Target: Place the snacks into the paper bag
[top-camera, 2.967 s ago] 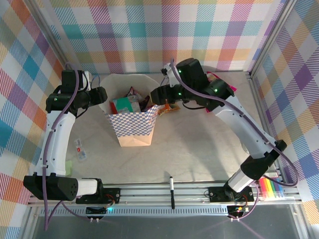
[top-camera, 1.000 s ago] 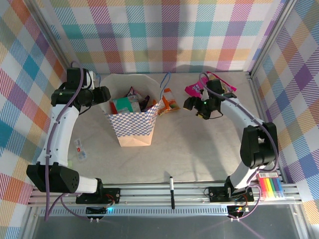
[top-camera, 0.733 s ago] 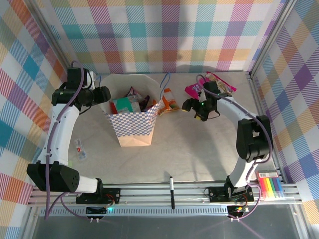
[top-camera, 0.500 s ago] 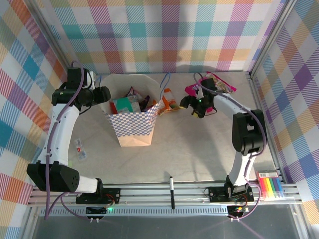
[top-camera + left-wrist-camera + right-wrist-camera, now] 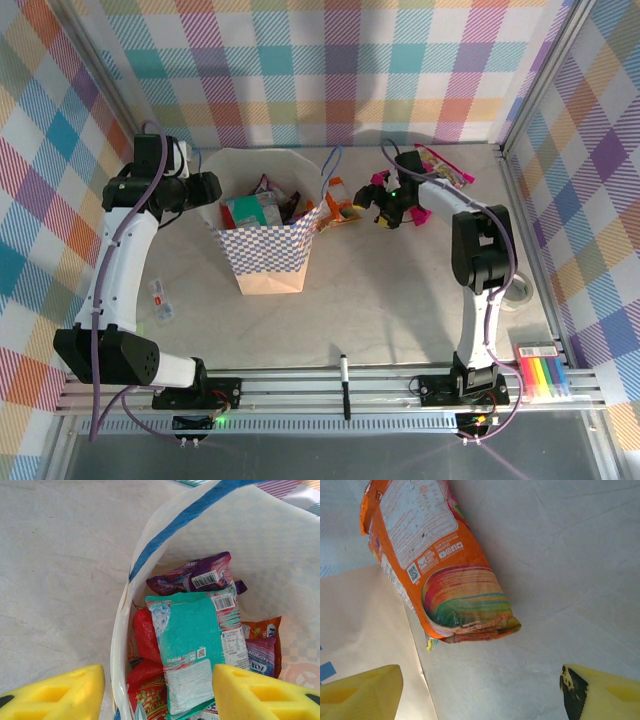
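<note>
The orange packet's near end point(image 5: 479, 631) faces the gap between my right gripper's fingers. I should keep moving in until they are on both sides of the rainbow stripes point(image 5: 470, 597), then close them.
The paper bag point(image 5: 265, 250) stands open at the back left of the table. Inside it lie several snacks, among them a teal packet point(image 5: 195, 650), a purple one point(image 5: 200, 575) and a red one point(image 5: 147, 640). My left gripper point(image 5: 207, 188) point(image 5: 157, 695) is open, with the bag's left rim point(image 5: 122, 630) between its wide-apart fingers. An orange packet point(image 5: 343, 208) point(image 5: 440, 580) leans against the bag's right side point(image 5: 365, 620). My right gripper point(image 5: 378, 208) point(image 5: 480, 695) is open just right of that packet, empty. A pink packet point(image 5: 378, 181) lies behind it.
A black marker pen point(image 5: 344, 375) lies near the front rail. A small clear wrapper point(image 5: 160, 298) sits by the left arm. A pack of coloured markers point(image 5: 545, 375) rests at the front right corner. Checked walls close in the table on three sides.
My right gripper has drawn back from over the bag, then come down just right of the orange packet. The left arm and bag have not moved.
</note>
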